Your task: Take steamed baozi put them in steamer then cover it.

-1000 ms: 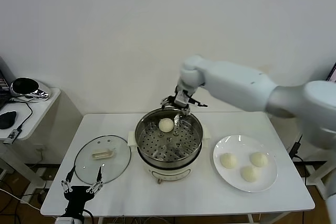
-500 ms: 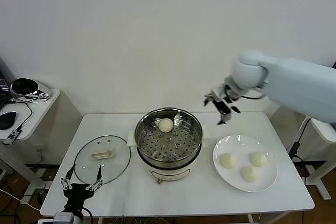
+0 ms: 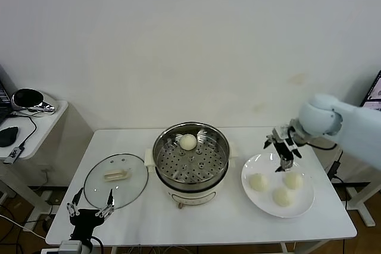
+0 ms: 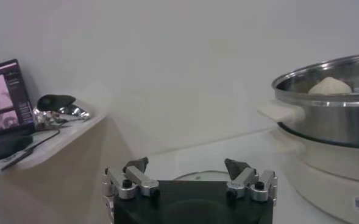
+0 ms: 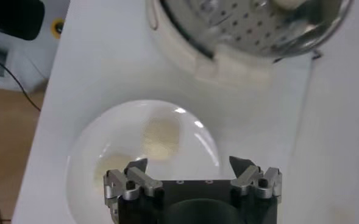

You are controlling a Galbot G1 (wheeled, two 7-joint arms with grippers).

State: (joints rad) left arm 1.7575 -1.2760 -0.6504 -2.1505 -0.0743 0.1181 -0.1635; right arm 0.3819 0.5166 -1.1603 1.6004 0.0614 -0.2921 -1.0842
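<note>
I expect the baozi (image 3: 258, 182) closest to the steamer to come away on its own when I lift it, since white plate shows (image 3: 270, 189) between the baozi.
The steel steamer (image 3: 190, 160) stands mid-table with one baozi (image 3: 188, 141) on its perforated tray at the back; it also shows in the left wrist view (image 4: 330, 86). Three baozi (image 3: 259, 182) lie on the white plate (image 3: 307, 201) at the right. My right gripper (image 3: 284, 147) is open and empty, hovering just above the plate's far edge; the right wrist view shows two baozi (image 5: 159, 137) on the plate below its spread fingers. The glass cover (image 3: 115, 179) with a cream handle lies flat left of the steamer. My left gripper (image 3: 89, 213) is open, parked at the front left edge.
A side table (image 3: 36, 124) at the far left holds a dark round device, a mouse and cables. A wall stands behind the table. A laptop screen (image 4: 7, 100) shows in the left wrist view.
My right gripper has left the steamer, swung right and down, and now hovers over the plate, empty. One baozi stays in the steamer. The left arm has barely moved.
</note>
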